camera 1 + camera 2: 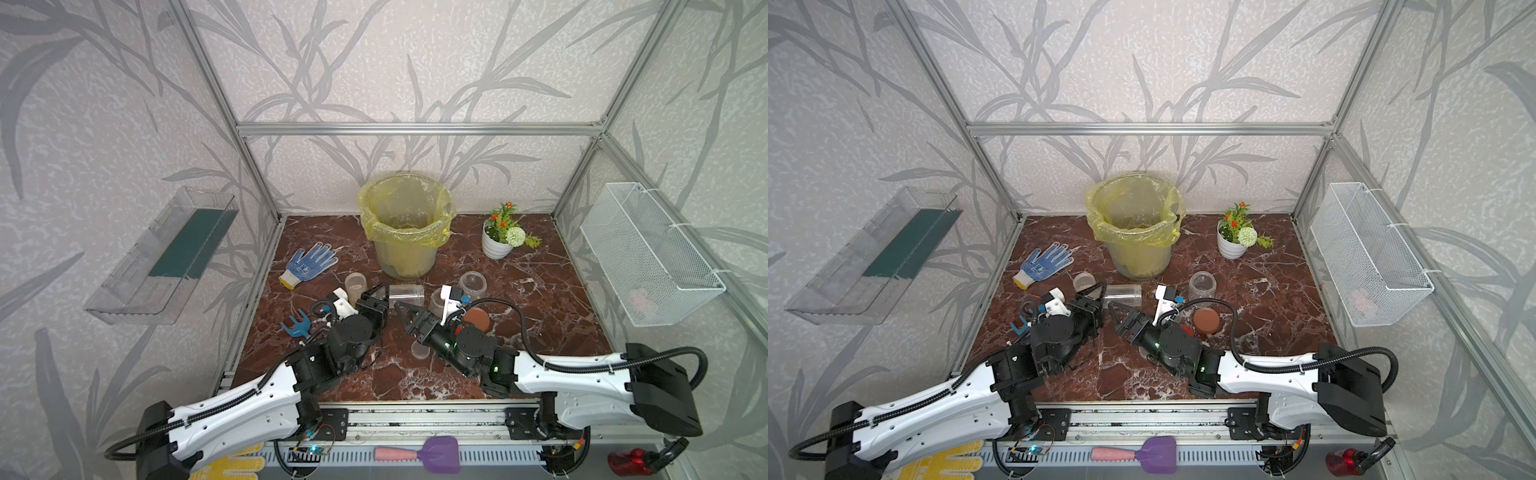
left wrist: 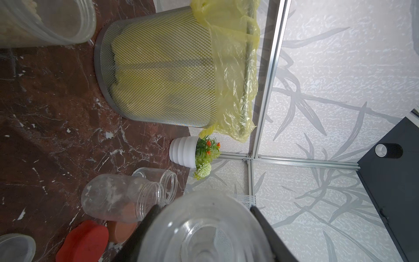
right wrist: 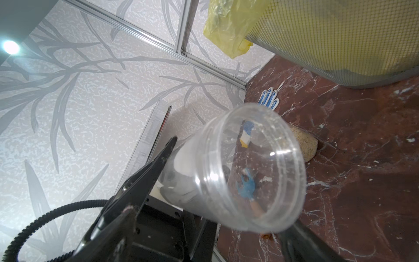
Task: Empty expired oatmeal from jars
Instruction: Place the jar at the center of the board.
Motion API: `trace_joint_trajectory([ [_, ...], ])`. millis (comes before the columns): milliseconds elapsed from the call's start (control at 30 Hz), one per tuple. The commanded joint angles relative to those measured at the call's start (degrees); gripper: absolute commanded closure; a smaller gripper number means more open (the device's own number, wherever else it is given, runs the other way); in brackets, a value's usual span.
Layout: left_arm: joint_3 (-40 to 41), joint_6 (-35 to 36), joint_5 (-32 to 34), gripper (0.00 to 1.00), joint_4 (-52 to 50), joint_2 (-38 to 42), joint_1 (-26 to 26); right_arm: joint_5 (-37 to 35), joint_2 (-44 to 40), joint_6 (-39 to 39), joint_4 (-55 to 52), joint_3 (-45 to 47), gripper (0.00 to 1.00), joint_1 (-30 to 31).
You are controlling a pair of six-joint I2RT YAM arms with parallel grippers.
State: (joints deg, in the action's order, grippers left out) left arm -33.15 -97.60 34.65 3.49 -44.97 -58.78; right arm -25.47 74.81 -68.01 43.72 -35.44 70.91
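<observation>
Next, I hand over the empty jar held sideways in my left gripper, the jar's opening (image 1: pixel 421 296) toward my right gripper, and stand it by the clear lid (image 1: pixel 420 350).
My left gripper (image 1: pixel 384 291) (image 2: pixel 204 207) is shut on an empty clear jar (image 1: pixel 407 294) (image 2: pixel 204 233), held on its side above the table in front of the bin. Its open mouth (image 3: pixel 254 167) faces my right gripper (image 1: pixel 405 318) (image 3: pixel 233 181), which stands open just beside it. An upright slim jar holds pale oatmeal (image 1: pixel 356 286) (image 3: pixel 303 145) to the left of the held jar. An empty wide jar (image 1: pixel 473 282) (image 2: pixel 169 183) and another clear jar (image 2: pixel 118 199) stand to the right without lids.
A mesh bin with a yellow bag (image 1: pixel 405 224) stands at the back centre. Also on the table are a brown lid (image 1: pixel 476 319), a red lid (image 2: pixel 84 242), a clear lid (image 1: pixel 420 351), a blue-dotted glove (image 1: pixel 309 262), a white flower pot (image 1: pixel 496 243) and a blue garden fork (image 1: pixel 296 326).
</observation>
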Motion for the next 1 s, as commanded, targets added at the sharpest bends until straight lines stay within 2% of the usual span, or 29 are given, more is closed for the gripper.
trace_joint_trajectory([
  [0, 0.1, -1.7, 1.3, 1.00, -1.9, 2.7, -0.2, 0.1, 1.5, -2.1, 4.8, -2.7, 0.07, -2.1],
  [133, 0.7, -1.7, 0.3, 1.00, -1.2, 3.2, -0.2, 3.4, 2.6, -3.3, 3.7, -4.3, 0.14, -4.9],
  [333, 1.6, -2.5, -0.5, 1.00, 0.8, 1.6, -0.1, 6.8, 4.8, -4.4, 5.2, -4.6, 0.16, -6.3],
  [500, 1.8, -2.5, -0.3, 1.00, 1.4, 1.1, 0.0, 9.8, 6.9, -5.4, 8.0, -4.4, 0.30, -6.5],
  [567, 1.6, -2.2, 0.1, 1.00, 1.2, 0.8, 0.1, 10.9, 7.2, -5.7, 7.4, -4.5, 0.42, -6.4],
  [600, 1.5, -2.3, 0.0, 0.97, 0.8, 0.8, 0.2, 11.1, 7.1, -5.3, 6.9, -4.6, 0.47, -6.5],
  [633, 1.4, -2.5, -0.3, 0.90, 0.0, 0.9, 0.2, 11.0, 6.7, -4.6, 6.0, -4.7, 0.53, -6.4],
  [733, 0.4, -2.7, -0.8, 0.63, -5.5, 2.2, 0.3, 9.0, 3.6, -1.6, -0.4, -5.3, 0.62, -6.5],
  [767, 0.1, -2.5, -0.7, 0.55, -8.0, 3.1, 0.3, 7.9, 1.9, 0.0, -5.9, -6.0, 0.65, -6.5],
  [867, 1.0, -2.5, 0.7, 0.47, -14.4, 7.4, 0.3, 5.7, -2.8, 4.7, -22.0, -9.9, 0.67, -6.4],
  [967, 2.5, -2.7, 2.7, 0.41, -20.9, 12.9, 0.4, 3.9, -5.7, 10.3, -32.1, -12.4, 0.69, -6.7],
])
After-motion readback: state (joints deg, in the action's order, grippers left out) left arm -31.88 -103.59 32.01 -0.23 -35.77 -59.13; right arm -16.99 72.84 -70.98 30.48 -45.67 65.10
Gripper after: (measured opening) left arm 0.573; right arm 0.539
